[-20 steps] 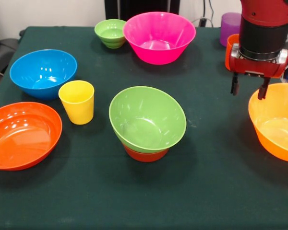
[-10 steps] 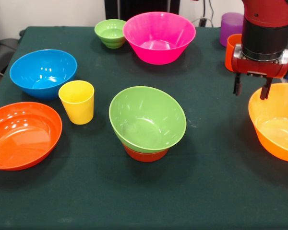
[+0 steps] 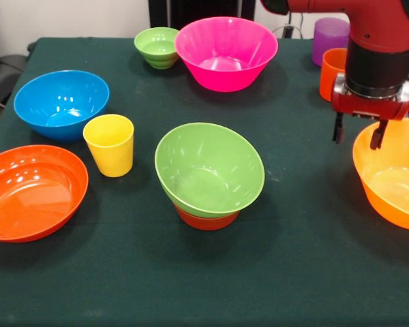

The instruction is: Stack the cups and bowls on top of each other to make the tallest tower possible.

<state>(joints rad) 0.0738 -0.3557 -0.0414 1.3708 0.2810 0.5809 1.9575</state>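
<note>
The large yellow-orange bowl (image 3: 395, 178) tapers (image 3: 373, 195) under its wide rim, so it will sit partway inside the medium green bowl when I lower it.
A medium green bowl (image 3: 209, 169) sits tilted on a small red-orange bowl (image 3: 206, 220) mid-table, forming a low tower. My gripper (image 3: 358, 133) hangs open over the left rim of the large yellow-orange bowl (image 3: 393, 174) at the right edge, one finger (image 3: 338, 129) outside the rim and one finger (image 3: 377, 134) over the inside. The yellow cup (image 3: 110, 144) stands left of the tower. Behind the arm are an orange cup (image 3: 331, 72) and a purple cup (image 3: 330, 35). At the back are a small ribbed green bowl (image 3: 157, 46) and a large pink bowl (image 3: 225, 52).
A blue bowl (image 3: 61, 103) and a shallow orange bowl (image 3: 30, 191) sit along the left side. The dark green tablecloth (image 3: 300, 259) covers the table.
The gripper has shifted a little to the right and down, further over the yellow-orange bowl's rim. The arm's upper link has swung into view at the top.
</note>
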